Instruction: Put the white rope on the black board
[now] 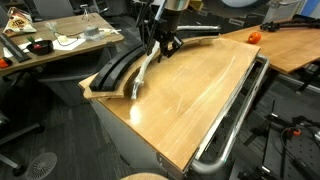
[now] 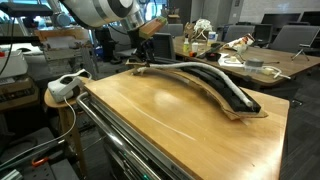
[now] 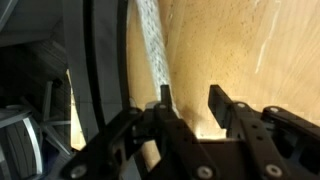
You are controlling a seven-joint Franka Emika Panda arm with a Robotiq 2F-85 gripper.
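My gripper's finger is above the white rope (image 3: 165, 88) beside the black board, so next I center over the rope (image 3: 157, 60) and grip it before moving it onto the board.
The black board (image 1: 112, 68) is a long curved ridged strip along the far edge of the wooden tabletop; it shows in both exterior views (image 2: 240, 100) and at the left of the wrist view (image 3: 100, 60). The white rope (image 1: 143, 75) runs lengthwise along the board's table-side edge (image 2: 195, 72); I cannot tell if it rests on the board or against it. In the wrist view the rope (image 3: 150, 40) passes my left finger and runs on under the gripper. My gripper (image 3: 190, 105) is open with bare wood between the fingers, low over the rope's end (image 1: 163, 45) (image 2: 143, 52).
A shiny metal tube rail (image 1: 235, 110) (image 2: 110, 140) runs along the table's near side. A small red object (image 1: 253, 37) lies on the adjoining table. Cluttered desks (image 1: 60, 40) (image 2: 250, 60) stand behind the board. A white VR headset (image 2: 65, 85) sits on a side stand.
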